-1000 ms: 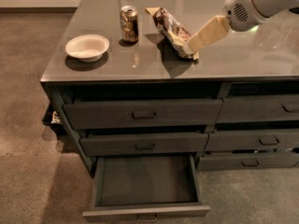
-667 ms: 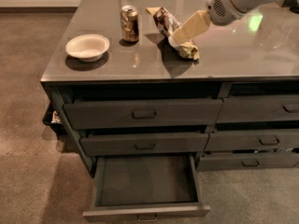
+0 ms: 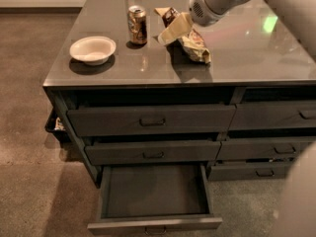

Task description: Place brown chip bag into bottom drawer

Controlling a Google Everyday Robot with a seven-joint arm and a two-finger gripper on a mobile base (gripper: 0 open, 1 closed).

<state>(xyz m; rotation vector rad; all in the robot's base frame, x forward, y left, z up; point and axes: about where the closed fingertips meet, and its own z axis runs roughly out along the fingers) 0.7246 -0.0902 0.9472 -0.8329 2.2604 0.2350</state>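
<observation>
I expect the brown chip bag [image 3: 187, 41] to keep its shape and stick out sideways when I lift it, because the front end [image 3: 198, 52] looks puffed and rounded.
The brown chip bag [image 3: 196, 49] lies on the dark counter top [image 3: 247, 58], running from its far tan end near the soda can toward the front right. My gripper [image 3: 171, 32] hangs from the white arm at the upper right and sits over the bag's far half, hiding its middle. The bottom drawer [image 3: 153, 191] of the left column is pulled out wide, its deep dark inside bare, directly below the counter's front edge.
A gold-brown soda can [image 3: 137, 24] stands just left of the bag. A white bowl [image 3: 92, 50] sits at the counter's left. The two drawers [image 3: 150, 120] above the open one are shut. A blurred part of the robot fills the lower right corner.
The arm has swung left across the counter, bringing the gripper from the bag's right end to over its far half. The bag, can and bowl have not moved.
</observation>
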